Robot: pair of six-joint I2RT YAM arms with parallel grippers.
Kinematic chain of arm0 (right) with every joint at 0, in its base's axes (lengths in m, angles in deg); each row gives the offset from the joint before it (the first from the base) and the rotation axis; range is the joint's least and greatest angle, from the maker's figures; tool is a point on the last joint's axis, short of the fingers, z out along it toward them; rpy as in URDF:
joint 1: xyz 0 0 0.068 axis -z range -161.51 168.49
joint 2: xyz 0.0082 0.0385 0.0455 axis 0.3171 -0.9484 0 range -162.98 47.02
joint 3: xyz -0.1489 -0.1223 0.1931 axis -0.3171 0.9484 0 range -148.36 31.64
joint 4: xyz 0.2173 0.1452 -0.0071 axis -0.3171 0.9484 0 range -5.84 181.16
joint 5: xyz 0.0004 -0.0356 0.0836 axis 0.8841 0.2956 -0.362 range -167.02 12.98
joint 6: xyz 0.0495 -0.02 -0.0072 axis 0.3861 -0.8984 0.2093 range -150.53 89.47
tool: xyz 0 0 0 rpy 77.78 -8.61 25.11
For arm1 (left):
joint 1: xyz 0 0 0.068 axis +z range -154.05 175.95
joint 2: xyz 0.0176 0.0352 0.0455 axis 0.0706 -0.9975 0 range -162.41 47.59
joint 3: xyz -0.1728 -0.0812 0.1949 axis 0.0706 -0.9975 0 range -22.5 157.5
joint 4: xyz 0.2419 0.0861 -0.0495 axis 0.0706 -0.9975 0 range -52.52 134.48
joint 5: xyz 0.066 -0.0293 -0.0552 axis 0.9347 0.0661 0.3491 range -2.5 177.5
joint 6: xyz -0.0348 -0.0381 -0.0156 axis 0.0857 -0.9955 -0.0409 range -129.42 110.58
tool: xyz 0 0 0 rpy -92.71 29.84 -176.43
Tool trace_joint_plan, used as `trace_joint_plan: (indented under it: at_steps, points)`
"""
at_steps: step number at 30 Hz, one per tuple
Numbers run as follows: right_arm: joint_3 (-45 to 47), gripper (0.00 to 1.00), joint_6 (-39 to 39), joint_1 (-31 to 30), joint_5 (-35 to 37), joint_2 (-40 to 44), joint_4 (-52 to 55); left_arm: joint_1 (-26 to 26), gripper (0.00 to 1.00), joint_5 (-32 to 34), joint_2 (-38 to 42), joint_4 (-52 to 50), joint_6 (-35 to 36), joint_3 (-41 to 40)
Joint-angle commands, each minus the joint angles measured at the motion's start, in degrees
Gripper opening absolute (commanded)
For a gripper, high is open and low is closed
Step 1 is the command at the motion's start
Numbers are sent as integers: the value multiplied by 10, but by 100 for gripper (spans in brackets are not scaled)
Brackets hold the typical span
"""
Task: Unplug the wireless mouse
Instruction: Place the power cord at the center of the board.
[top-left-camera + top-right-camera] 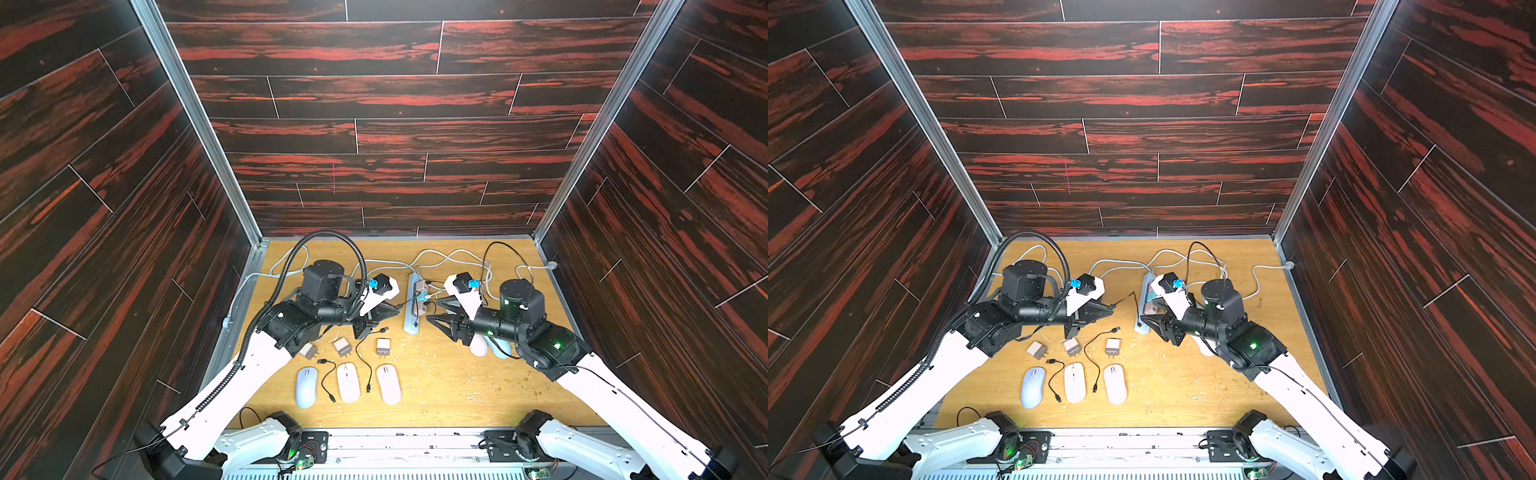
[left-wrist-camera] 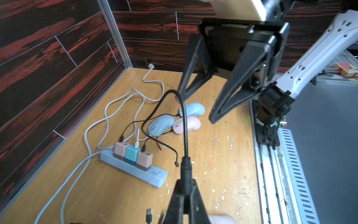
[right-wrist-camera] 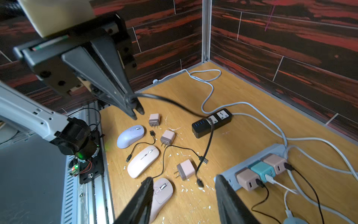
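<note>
The black cable dangles by its end from the robot's left gripper, so the robot's right gripper should grab the cable's middle and set the cable down next to the pinkish mouse.
My left gripper is shut on one end of a black cable. The cable arches up from the jaws, and its other plug hangs free above the table, joined to nothing. Two light blue mice and a pink mouse lie together beyond the blue-grey power strip, with thin cables running to its three chargers. My right gripper is open and empty. It hovers between another pink mouse and the strip.
A lavender mouse, a white mouse and a pinkish mouse lie in a row near the front. Beside them are loose chargers and loose black cables. A black power strip sits further back, with grey cords trailing to the walls.
</note>
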Motion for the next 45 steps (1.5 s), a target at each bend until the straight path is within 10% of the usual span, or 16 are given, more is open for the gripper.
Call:
trace_joint_plan:
  at_steps: [1,8,23,26,33,45]
  points:
    - [21,52,6,8,-78,-6,-113,3,0,-51,2,-32,10,19]
    - [22,47,15,10,-106,-46,-150,3,0,-65,4,-27,4,17]
    - [44,3,55,10,-122,-65,-144,5,0,-55,14,33,-31,-19]
    - [57,9,71,10,-109,-59,-153,4,0,-59,17,47,-39,-24]
    - [75,64,77,10,-55,-45,-194,5,0,-64,17,38,-35,-17]
    - [49,62,65,10,-42,-78,-236,4,0,-70,16,34,-35,-13]
